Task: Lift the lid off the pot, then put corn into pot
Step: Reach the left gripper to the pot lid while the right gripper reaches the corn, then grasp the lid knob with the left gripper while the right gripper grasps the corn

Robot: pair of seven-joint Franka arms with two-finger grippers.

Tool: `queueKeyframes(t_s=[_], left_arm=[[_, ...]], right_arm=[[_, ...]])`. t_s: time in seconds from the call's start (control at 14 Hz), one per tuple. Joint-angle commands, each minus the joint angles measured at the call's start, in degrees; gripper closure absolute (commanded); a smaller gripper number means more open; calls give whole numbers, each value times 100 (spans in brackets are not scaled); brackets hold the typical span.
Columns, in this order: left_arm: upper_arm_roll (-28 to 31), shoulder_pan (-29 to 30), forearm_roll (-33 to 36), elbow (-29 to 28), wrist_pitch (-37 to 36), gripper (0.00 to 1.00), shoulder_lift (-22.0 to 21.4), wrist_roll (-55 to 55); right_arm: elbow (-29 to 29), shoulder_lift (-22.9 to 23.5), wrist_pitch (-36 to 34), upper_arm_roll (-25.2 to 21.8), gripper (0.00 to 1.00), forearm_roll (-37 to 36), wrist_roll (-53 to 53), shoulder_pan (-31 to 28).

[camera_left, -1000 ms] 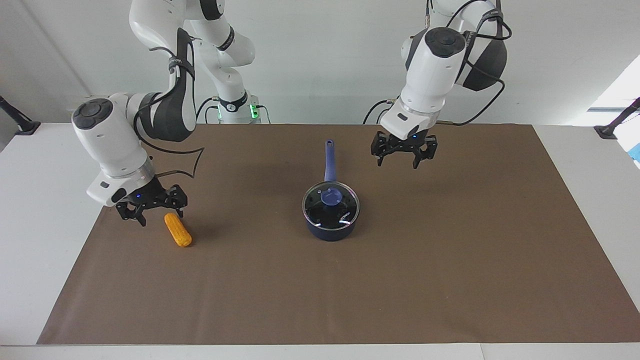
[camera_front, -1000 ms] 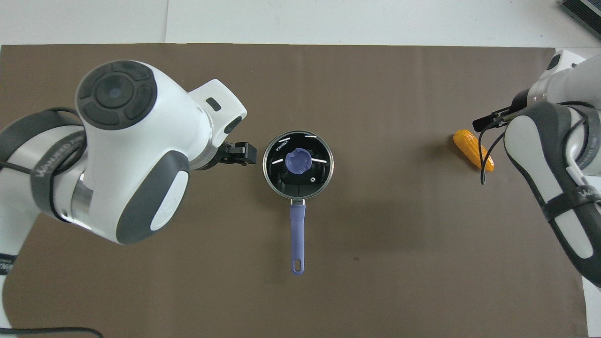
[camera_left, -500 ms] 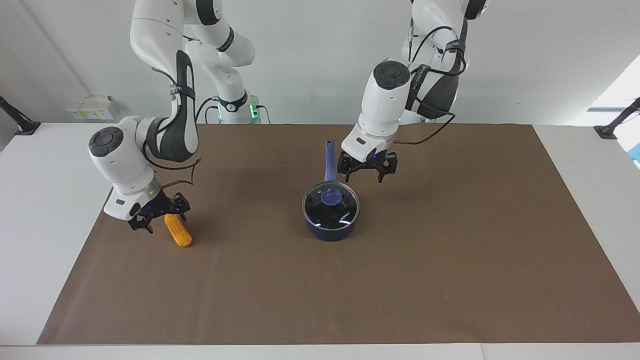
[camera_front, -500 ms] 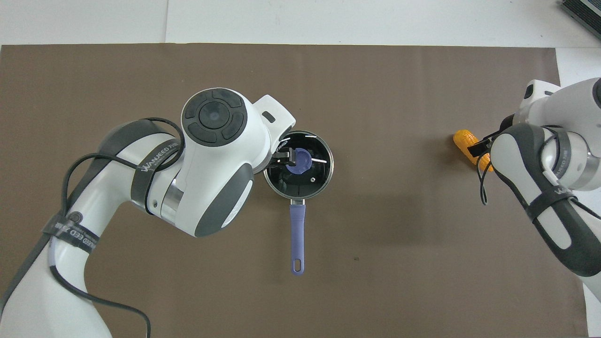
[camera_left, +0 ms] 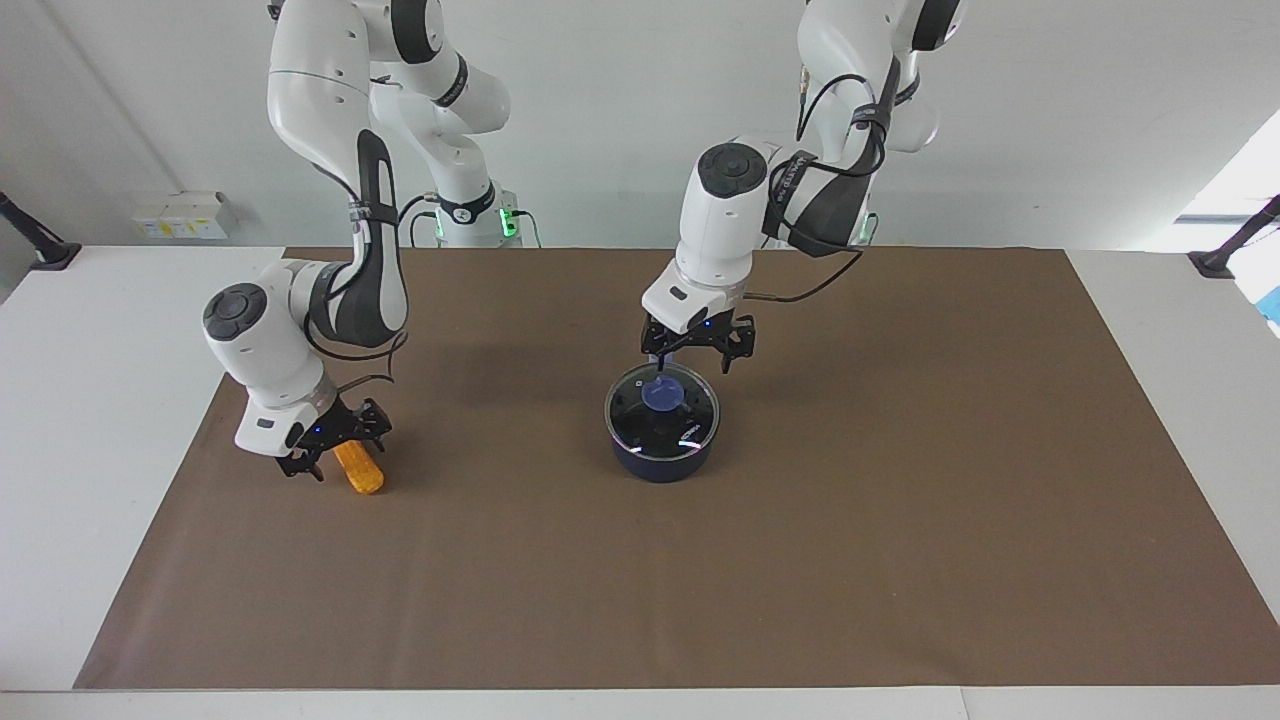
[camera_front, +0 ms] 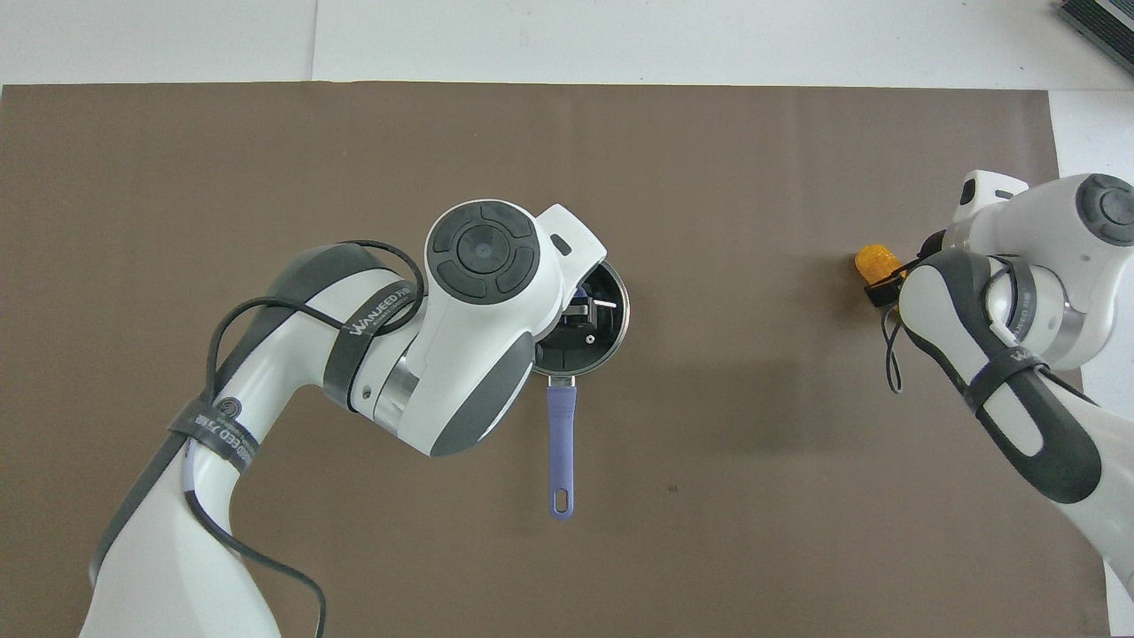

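Observation:
Plain dark depth can be seen through the glass lid [camera_front: 607, 308]. I should find an empty pot [camera_front: 582, 358] when I lift the lid.
The dark navy pot [camera_left: 660, 458] stands mid-table with the glass lid [camera_left: 690, 425] on it, blue knob [camera_left: 662, 393] up. Its blue handle [camera_front: 561, 443] points toward the robots. My left gripper [camera_left: 692, 366] is open and hangs just above the lid, over the knob and the handle's root, not touching. In the overhead view the left hand covers most of the lid [camera_front: 609, 312]. The yellow-orange corn [camera_left: 361, 472] lies toward the right arm's end. My right gripper [camera_left: 337, 452] is open and low, its fingers astride the corn's end nearer the robots. Only the corn's other end [camera_front: 871, 260] shows from overhead.
A brown mat [camera_left: 900, 500] covers most of the white table [camera_left: 90, 400]. Nothing else lies on the mat around the pot and the corn.
My left gripper has come down and across from the left arm's side to just over the lid's knob. My right gripper has lowered and shifted onto the corn's end. Pot, lid and corn have not moved.

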Motion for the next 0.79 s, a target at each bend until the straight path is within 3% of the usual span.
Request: queueKeyframes(t_s=[0.0, 0.14, 0.21, 0.36, 0.43, 0.71], left_arm=[[115, -186, 24, 675, -130, 0, 497, -240], [123, -186, 24, 991, -227, 0, 770, -249], [124, -212, 42, 1167, -253, 0, 963, -310], [141, -274, 85, 1449, -219, 0, 1236, -398], [150, -239, 138, 1476, -245, 0, 1254, -390], [150, -230, 331, 1450, -412, 0, 1228, -372]], right_arm=[[-158, -59, 160, 15, 0, 123, -210, -21], [-176, -68, 160, 15, 0, 123, -192, -12], [-202, -76, 143, 15, 20, 123, -192, -12], [-211, -76, 134, 15, 84, 123, -210, -12], [-202, -76, 134, 15, 100, 123, -210, -12], [43, -15, 64, 23, 100, 123, -8, -12]])
